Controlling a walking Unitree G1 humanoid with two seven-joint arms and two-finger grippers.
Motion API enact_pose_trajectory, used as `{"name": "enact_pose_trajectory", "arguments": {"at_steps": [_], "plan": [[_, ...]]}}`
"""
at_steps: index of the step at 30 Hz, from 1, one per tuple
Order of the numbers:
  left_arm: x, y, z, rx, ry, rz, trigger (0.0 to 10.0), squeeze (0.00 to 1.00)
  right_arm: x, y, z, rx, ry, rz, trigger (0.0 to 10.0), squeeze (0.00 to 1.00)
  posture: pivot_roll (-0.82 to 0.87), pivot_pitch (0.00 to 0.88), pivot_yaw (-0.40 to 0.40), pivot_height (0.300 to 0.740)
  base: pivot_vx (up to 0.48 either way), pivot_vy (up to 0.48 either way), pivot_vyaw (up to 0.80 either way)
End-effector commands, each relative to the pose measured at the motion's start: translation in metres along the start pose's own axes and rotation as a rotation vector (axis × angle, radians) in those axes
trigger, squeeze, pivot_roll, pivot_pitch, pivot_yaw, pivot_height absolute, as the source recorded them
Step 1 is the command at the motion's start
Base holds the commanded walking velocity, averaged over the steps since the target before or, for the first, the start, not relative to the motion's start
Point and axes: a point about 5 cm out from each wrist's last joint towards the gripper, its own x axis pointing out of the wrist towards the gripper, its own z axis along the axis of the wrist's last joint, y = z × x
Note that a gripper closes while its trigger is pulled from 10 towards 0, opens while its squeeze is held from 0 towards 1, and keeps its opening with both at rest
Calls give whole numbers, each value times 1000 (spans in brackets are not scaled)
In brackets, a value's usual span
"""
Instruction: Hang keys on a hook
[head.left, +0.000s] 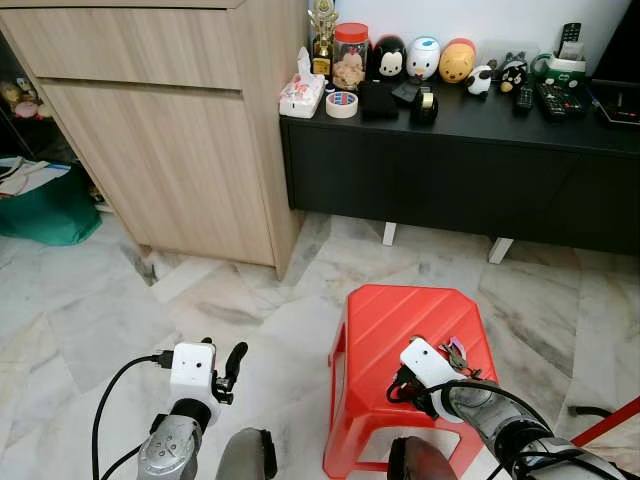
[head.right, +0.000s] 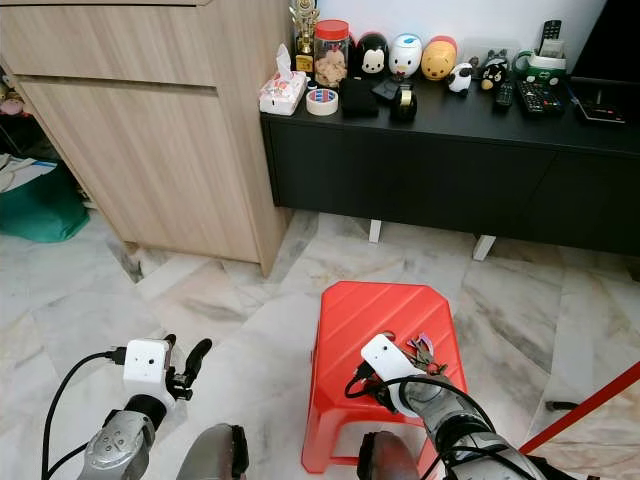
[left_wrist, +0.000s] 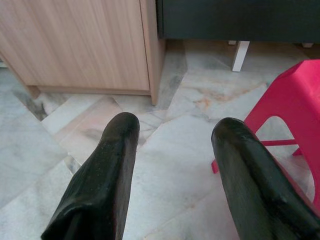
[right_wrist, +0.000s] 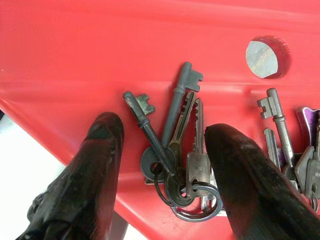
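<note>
My gripper will lift the bunch of grey keys free and leave the purple-tagged bunch behind, because the stool's red seat shows between the bunches.
A bunch of grey keys on a ring lies on the seat of a red plastic stool, near its right front part. A second bunch of keys with a purple tag lies right beside it. My right gripper hovers low over the first bunch, open, with one black finger on each side of the keys and not touching them. In the head view the keys peek out past the right wrist's white camera box. My left gripper is held open over the marble floor, left of the stool.
A light wooden cabinet stands at the back left. A low black sideboard with figurines, tape and remotes runs along the back right. A green bag sits at the far left. A red rod crosses the lower right corner.
</note>
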Motion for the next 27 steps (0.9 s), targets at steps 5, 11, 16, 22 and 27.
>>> {"name": "enact_pose_trajectory", "arguments": {"at_steps": [5, 11, 16, 22, 27], "plan": [[-2, -3, 0, 18, 9, -14, 10000, 0, 2, 11, -6, -5, 32, 67, 0, 0, 114, 86, -7, 615, 0, 0, 0], [-3, -3, -1, 18, 15, -19, 10000, 0, 4, 18, -9, -25, 55, 109, 0, 0, 113, 95, -8, 615, 0, 0, 0], [-3, -5, -2, 14, 20, -25, 10000, 0, 4, 22, -13, -33, 74, 132, 0, 0, 113, 97, -9, 615, 0, 0, 0], [-4, -8, -4, 9, 27, -33, 10000, 0, 4, 25, -19, -42, 91, 156, 0, 0, 111, 98, -11, 615, 0, 0, 0], [-4, -7, -4, 8, 29, -29, 10000, 0, 5, 26, -18, -29, 75, 138, 0, 0, 112, 98, -14, 615, 0, 0, 0]]}}
